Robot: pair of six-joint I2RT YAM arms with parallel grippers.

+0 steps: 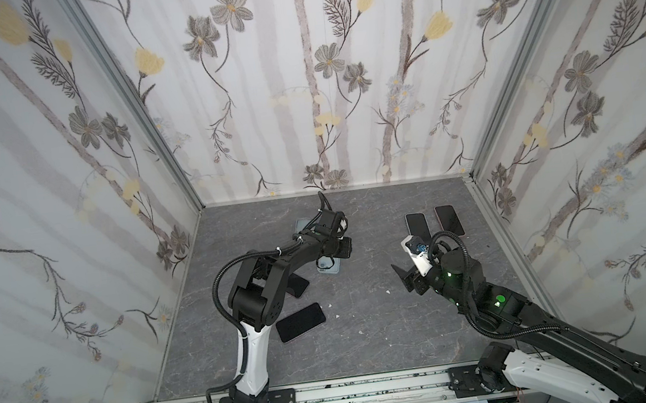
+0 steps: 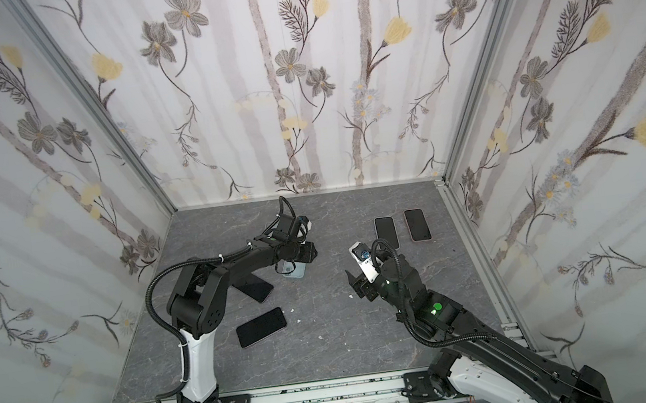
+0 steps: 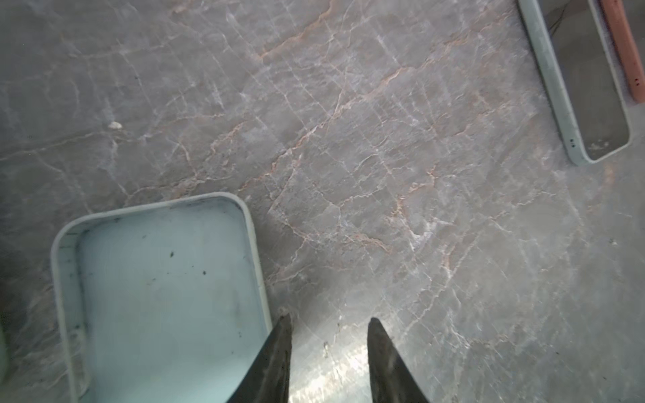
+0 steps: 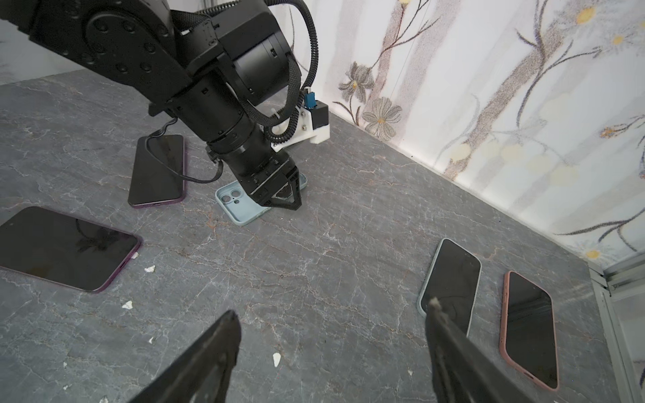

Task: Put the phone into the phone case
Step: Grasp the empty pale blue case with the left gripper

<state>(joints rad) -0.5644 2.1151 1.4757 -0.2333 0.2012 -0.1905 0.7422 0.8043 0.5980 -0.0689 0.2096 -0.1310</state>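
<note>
I should straddle the phone case's rim (image 3: 264, 299) and move the phone case to the table's clear front middle (image 1: 368, 307), because both fingers of my left gripper are outside that rim.
An empty pale blue phone case (image 3: 164, 296) lies open side up on the table, seen in both top views (image 1: 330, 267) (image 2: 295, 272). My left gripper (image 3: 328, 319) points down beside one long side of the phone case (image 4: 241, 209), open by a narrow gap with only bare table between its fingers. One fingertip (image 3: 284, 321) stands just outside the case's rim. A dark phone (image 1: 300, 322) with purple edges lies screen up near the left arm's base, apart from both grippers. My right gripper (image 4: 331, 308) hovers wide open and empty over the table's middle right (image 1: 405, 274).
A second purple-edged phone (image 4: 157, 171) lies partly under the left arm. At the back right lie a pale-cased phone (image 4: 450, 279) and a pink-cased phone (image 4: 528, 328). Small white crumbs (image 4: 276, 359) dot the table. Floral walls close off three sides.
</note>
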